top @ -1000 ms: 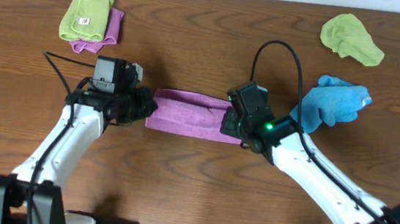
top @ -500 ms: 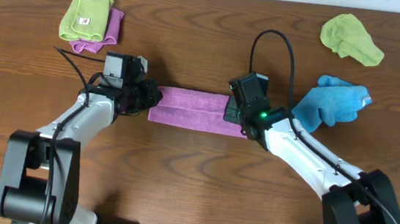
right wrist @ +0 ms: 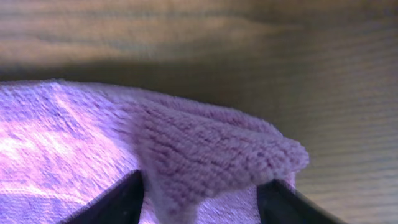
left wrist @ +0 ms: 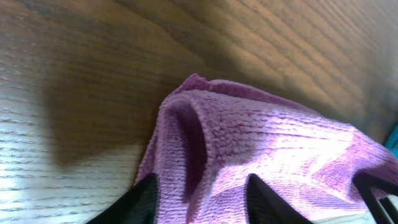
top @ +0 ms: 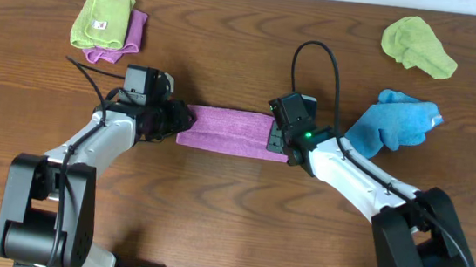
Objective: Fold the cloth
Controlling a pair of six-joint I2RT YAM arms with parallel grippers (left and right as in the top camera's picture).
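Observation:
My left gripper should, as the cloth's layers (left wrist: 188, 132) gape loose at its end of the cloth, press that end (left wrist: 202, 186) down with shut fingers while my right gripper folds the opposite end over toward it.
The cloth (top: 225, 131) is a lilac-purple towel lying on the wooden table as a long folded strip between my two grippers. My left gripper (top: 175, 120) sits at the strip's left end. In the left wrist view its fingers stand apart, with a doubled corner of the cloth (left wrist: 261, 137) lying loose between them (left wrist: 202, 190). My right gripper (top: 274, 137) is at the strip's right end. Its fingers are spread wide either side of a thick folded corner of the cloth (right wrist: 205, 149), gripper (right wrist: 202, 190). Neither pair of jaws pinches the fabric.
A folded lime-green cloth (top: 102, 20) lies on a purple one (top: 132, 34) at the back left. A crumpled lime-green cloth (top: 417, 44) is at the back right. A bright blue cloth (top: 394, 120) lies just right of my right arm.
Both grippers carried the cloth's ends a little toward the back and set the strip down flatter and narrower. Both sets of jaws have since parted, letting go of the cloth.

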